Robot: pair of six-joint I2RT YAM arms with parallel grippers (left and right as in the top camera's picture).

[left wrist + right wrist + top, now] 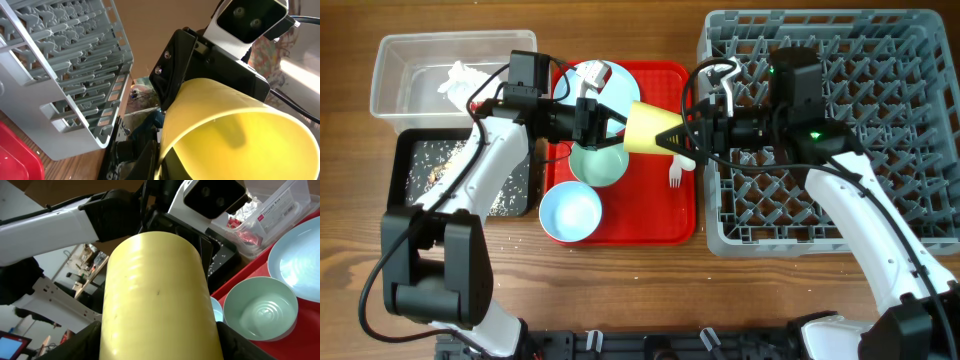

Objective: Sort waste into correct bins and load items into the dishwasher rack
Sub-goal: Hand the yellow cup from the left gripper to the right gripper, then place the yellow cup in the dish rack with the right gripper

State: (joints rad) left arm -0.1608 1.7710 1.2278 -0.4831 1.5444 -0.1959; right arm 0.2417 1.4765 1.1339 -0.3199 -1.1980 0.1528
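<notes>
My right gripper is on the yellow cup's base, so next my left gripper lets go of the cup's rim (631, 127) and moves away before the cup goes into the dishwasher rack (752, 207).
The small yellow cup (650, 128) hangs on its side above the flat red tray, between both grippers. My left gripper (617, 124) pinches its wide rim; in the left wrist view (165, 165) a dark finger lies against the rim of the cup (240, 135). My right gripper (678, 138) closes on the narrow base, with a finger on each side of the cup (155, 295) in the right wrist view (160, 342). On the tray lie the light blue plate (605, 78), pale green bowl (598, 165), light blue bowl (570, 212) and white fork (675, 178). The spoon is hidden.
The grey dishwasher rack (920, 120) fills the right side. The clear tub (395, 60) at the back left holds the white napkin (460, 78) and the red wrapper (245, 232). The black tray (410, 150) in front of it holds crumbs. The red tray (660, 225) sits in the middle.
</notes>
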